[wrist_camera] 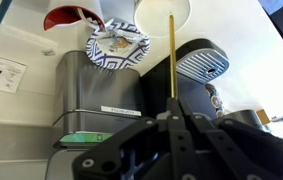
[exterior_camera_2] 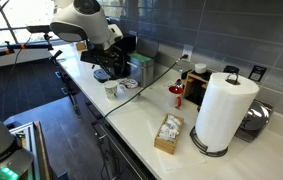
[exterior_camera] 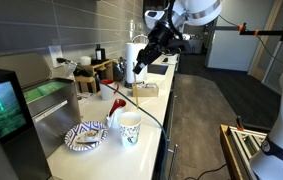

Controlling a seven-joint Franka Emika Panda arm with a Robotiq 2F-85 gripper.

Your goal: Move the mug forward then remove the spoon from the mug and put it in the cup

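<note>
My gripper should go on moving down until the stick's end is inside the white cup before it lets go, because the stick (wrist_camera: pixel 172 50) points down at the white cup's opening (exterior_camera: pixel 130 118).
My gripper (wrist_camera: pixel 173 102) is shut on a thin stick, which juts straight out from the jaws and looks yellowish in the wrist view. Its far end lines up with the rim of the white cup (wrist_camera: pixel 162 10). In both exterior views the gripper (exterior_camera: pixel 139 66) (exterior_camera_2: pixel 111 66) hangs well above the counter. The white cup (exterior_camera: pixel 129 127) (exterior_camera_2: pixel 111 90) stands upright below it. The red mug (exterior_camera: pixel 114 105) (wrist_camera: pixel 67 16) stands beside the cup. The stick is thin but can be made out in exterior view 1, pointing down from the gripper.
A blue-and-white patterned dish (exterior_camera: pixel 86 135) (wrist_camera: pixel 116 47) lies next to the cup and mug. A paper towel roll (exterior_camera_2: pixel 221 110) and a box of packets (exterior_camera_2: pixel 168 133) stand further along the counter. A thin cable (exterior_camera: pixel 146 112) crosses the counter by the cup. A dark appliance (wrist_camera: pixel 203 62) sits nearby.
</note>
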